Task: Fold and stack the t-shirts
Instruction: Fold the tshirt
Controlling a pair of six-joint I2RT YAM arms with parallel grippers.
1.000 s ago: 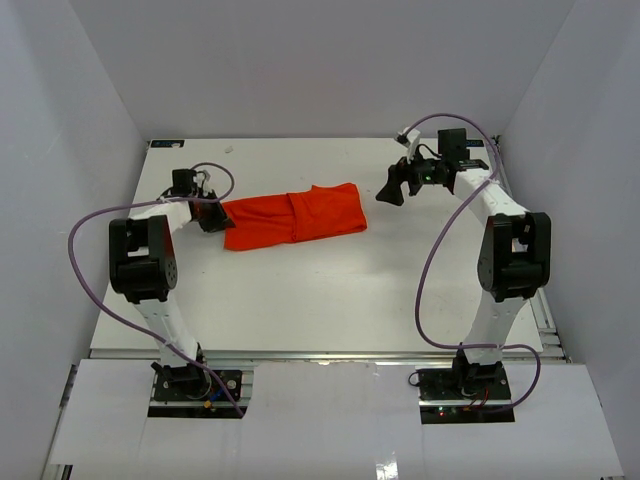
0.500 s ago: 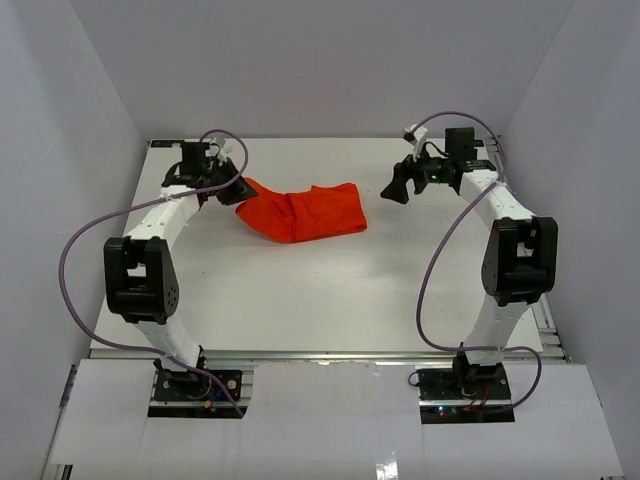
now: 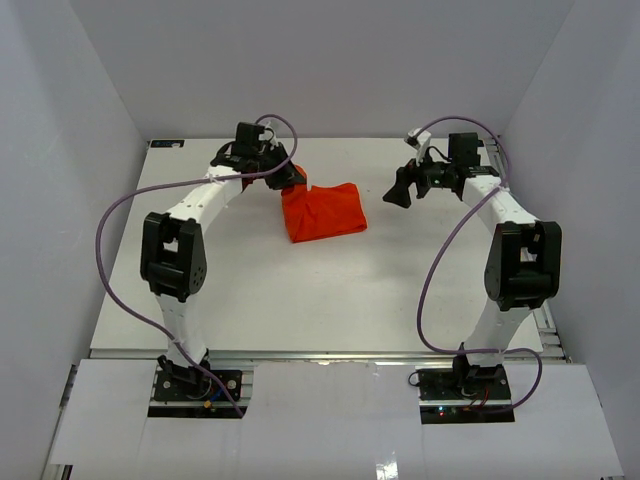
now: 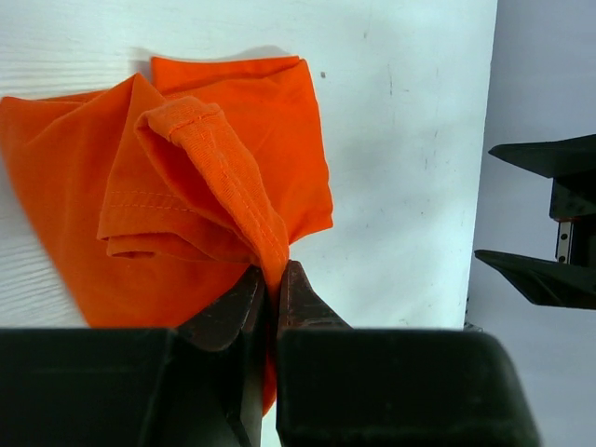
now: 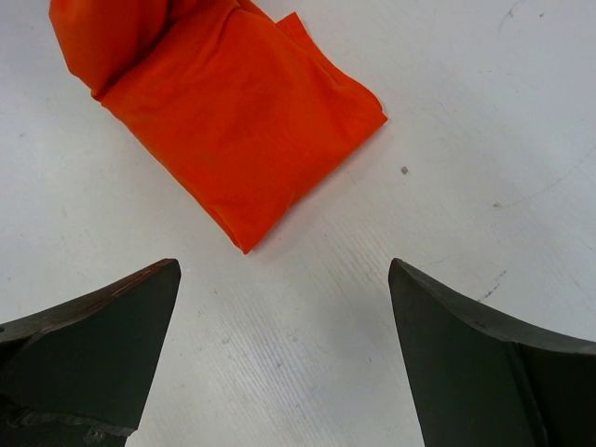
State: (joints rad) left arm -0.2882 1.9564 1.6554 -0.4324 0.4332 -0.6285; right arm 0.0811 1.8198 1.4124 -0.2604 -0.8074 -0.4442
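Observation:
The t-shirt's hemmed edge [image 3: 299,173] is above the t-shirt and its flat part [image 3: 340,205] is open ahead, so my left gripper should keep going across and let go of the edge over that flat part.
The orange-red t-shirt [image 3: 322,210] lies partly folded on the white table at the back centre. It also shows in the left wrist view [image 4: 186,186] and the right wrist view [image 5: 233,121]. My left gripper [image 3: 290,178] is shut on a hemmed edge of the t-shirt [image 4: 214,158] and holds it lifted over the shirt's left part. In the left wrist view that gripper [image 4: 275,275] pinches the fabric between its tips. My right gripper [image 3: 398,187] is open and empty, hovering to the right of the shirt. In its own view the gripper [image 5: 284,270] faces bare table just short of the shirt's corner.
The white table [image 3: 320,290] is walled by grey panels on the left, back and right. Purple cables loop from both arms. The right gripper's black fingers [image 4: 549,279] show at the right edge of the left wrist view.
My left gripper has carried the shirt's left end up and to the right, over the rest of the shirt. The shirt's footprint has shortened. The right gripper has barely moved.

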